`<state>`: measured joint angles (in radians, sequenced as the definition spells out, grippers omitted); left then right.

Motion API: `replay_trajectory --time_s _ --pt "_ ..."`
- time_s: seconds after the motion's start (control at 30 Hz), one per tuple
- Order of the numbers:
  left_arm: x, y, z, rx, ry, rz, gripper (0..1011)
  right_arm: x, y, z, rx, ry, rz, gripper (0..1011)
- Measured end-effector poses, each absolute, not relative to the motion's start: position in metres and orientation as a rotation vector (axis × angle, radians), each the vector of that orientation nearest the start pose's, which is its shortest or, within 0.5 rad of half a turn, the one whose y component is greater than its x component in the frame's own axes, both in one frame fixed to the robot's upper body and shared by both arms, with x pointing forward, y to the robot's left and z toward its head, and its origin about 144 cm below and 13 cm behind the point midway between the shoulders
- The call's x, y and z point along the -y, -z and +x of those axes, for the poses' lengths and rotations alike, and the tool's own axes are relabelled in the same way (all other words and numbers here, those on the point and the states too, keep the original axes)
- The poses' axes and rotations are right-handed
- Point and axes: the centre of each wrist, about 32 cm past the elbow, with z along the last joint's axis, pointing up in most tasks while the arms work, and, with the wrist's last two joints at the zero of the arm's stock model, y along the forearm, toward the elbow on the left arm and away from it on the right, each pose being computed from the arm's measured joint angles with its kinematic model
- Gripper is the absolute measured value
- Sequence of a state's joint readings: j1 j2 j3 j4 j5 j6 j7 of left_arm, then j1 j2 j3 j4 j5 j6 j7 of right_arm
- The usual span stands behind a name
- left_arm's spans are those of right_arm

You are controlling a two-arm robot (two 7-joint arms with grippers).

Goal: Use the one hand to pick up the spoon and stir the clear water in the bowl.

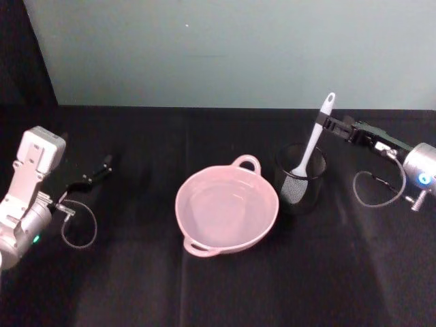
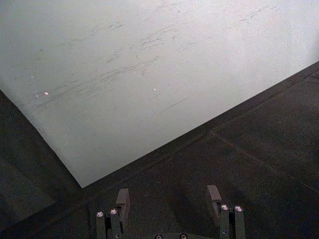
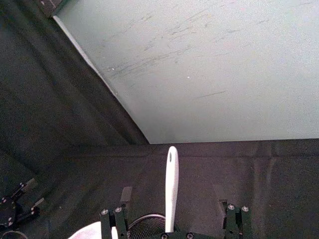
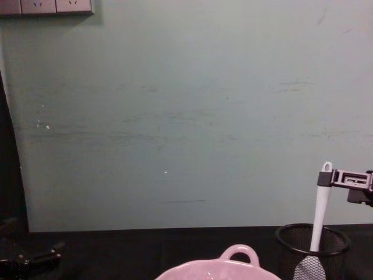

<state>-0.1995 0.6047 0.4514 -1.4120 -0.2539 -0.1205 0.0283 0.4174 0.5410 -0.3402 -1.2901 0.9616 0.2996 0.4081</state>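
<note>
I expect the white spoon (image 4: 319, 217) to slip out when I lift it and leave the cup standing, since the cup's rim (image 4: 285, 247) is wider than the spoon's head.
The white spoon (image 1: 312, 144) stands leaning in a black wire-mesh cup (image 1: 300, 181), head down and handle end up. The spoon (image 4: 320, 217) rises above the cup's rim in the chest view. My right gripper (image 1: 333, 125) is level with the upper handle, just right of it. In the right wrist view the spoon (image 3: 171, 185) stands between the spread fingers (image 3: 125, 196) of the right gripper (image 3: 172, 193), which is open. The pale pink bowl (image 1: 204, 240) sits left of the cup and holds clear water. My left gripper (image 1: 102, 170) rests open at the far left.
The table is covered in black cloth (image 1: 136, 286), with a pale green wall (image 4: 186, 116) behind it. The mesh cup (image 4: 312, 240) stands close to the bowl (image 4: 228, 268). Cables loop beside both wrists.
</note>
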Motion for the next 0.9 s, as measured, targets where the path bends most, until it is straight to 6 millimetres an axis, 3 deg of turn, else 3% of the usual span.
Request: replay_trajectory --time_s 0.9 --pt "-0.31 -1.14 0.489 0.285 -1.248 0.304 1011 0.329 -1.199 0.578 -0.459 0.869 0.088 1002"
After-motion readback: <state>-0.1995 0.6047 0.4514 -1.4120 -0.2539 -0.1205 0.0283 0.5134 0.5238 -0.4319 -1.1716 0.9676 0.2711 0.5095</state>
